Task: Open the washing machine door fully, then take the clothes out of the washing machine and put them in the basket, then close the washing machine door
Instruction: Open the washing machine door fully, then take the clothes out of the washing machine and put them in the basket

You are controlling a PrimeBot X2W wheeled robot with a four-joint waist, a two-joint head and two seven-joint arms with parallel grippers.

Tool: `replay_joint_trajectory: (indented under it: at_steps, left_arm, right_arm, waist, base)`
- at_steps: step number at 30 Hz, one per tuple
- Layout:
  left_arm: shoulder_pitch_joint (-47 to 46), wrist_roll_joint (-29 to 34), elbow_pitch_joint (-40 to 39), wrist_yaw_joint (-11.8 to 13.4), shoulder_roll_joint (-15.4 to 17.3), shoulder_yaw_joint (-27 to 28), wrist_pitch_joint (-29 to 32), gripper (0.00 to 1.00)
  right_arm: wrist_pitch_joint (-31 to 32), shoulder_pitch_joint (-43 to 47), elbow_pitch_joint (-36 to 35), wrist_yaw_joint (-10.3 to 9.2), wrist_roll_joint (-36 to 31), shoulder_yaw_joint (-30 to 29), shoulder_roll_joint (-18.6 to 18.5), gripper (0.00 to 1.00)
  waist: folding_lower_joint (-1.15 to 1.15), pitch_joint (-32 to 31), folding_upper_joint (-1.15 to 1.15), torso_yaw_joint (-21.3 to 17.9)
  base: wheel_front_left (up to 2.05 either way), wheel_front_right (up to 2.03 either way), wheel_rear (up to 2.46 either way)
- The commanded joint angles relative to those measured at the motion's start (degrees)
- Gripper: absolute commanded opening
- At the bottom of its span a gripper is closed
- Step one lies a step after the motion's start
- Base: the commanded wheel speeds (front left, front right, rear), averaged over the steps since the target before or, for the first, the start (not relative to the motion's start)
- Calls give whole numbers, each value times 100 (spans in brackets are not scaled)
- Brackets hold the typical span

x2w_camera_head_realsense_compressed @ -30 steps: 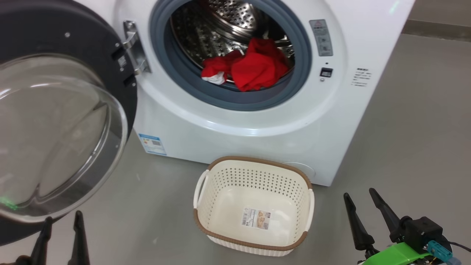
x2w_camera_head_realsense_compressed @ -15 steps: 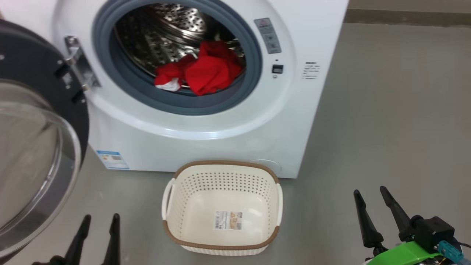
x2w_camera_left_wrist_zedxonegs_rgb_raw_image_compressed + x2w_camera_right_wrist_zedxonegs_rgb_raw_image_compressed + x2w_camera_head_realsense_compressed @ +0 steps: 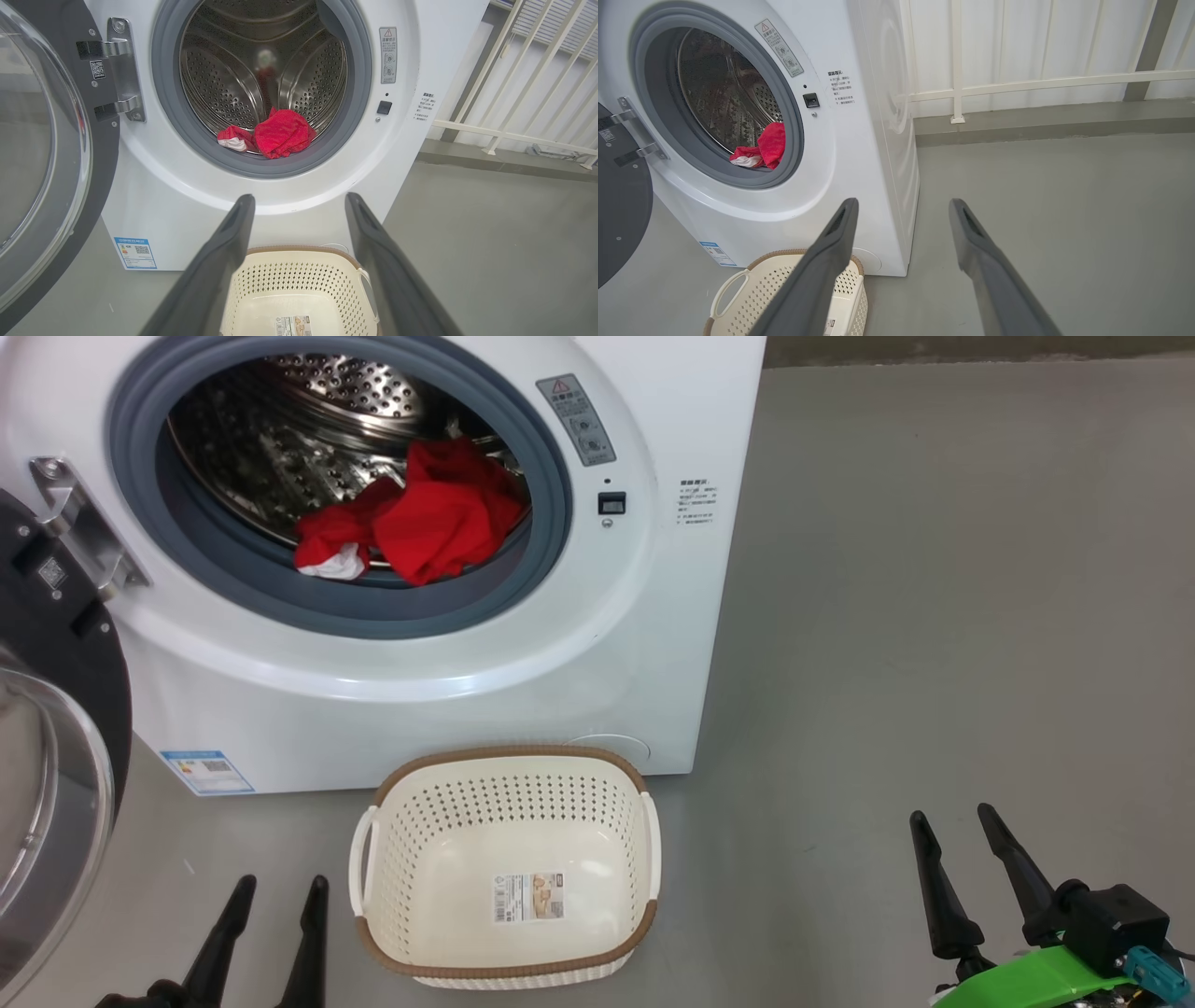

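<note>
I expect the white-patched piece to stay behind when I pull out the red clothes [image 3: 450,513], since it is a separate piece that only lies against them.
The white washing machine [image 3: 644,644] stands with its door [image 3: 56,747] swung wide open at the left edge of the head view; the door [image 3: 51,140] also shows in the left wrist view. Red clothes [image 3: 420,523] with a white patch lie at the drum's front lip, red clothes [image 3: 275,136] inside the steel drum. The cream basket [image 3: 509,775] sits empty on the floor in front of the machine. My left gripper [image 3: 280,887] is open, low, left of the basket. My right gripper [image 3: 954,817] is open at the lower right, over bare floor.
Grey floor [image 3: 934,616] stretches to the right of the machine. A white railing [image 3: 1017,84] and pale wall stand behind and to the right of it. A blue label [image 3: 205,772] is on the machine's lower left front.
The whole head view has shifted: machine, door and basket now sit further left in the picture, more floor shows on the right. That is camera motion. Both grippers stay open and low.
</note>
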Motion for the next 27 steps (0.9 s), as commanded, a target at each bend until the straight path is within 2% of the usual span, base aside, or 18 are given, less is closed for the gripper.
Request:
replay_joint_trajectory:
  at_steps: [1, 27]
  left_arm:
    - [-149, 40, -138, 4, 134, 160, -29, 100]
    - [-203, 79, -176, 4, 151, 142, -29, 100]
  right_arm:
    - [-52, -1, -155, 36, 35, 98, -41, 100]
    - [-52, -31, -210, 36, 10, 21, -24, 100]
  waist:
    - [0, -8, 0, -36]
    - [0, 68, 0, 37]
  base:
    - [0, 0, 0]
    - [10, -10, 0]
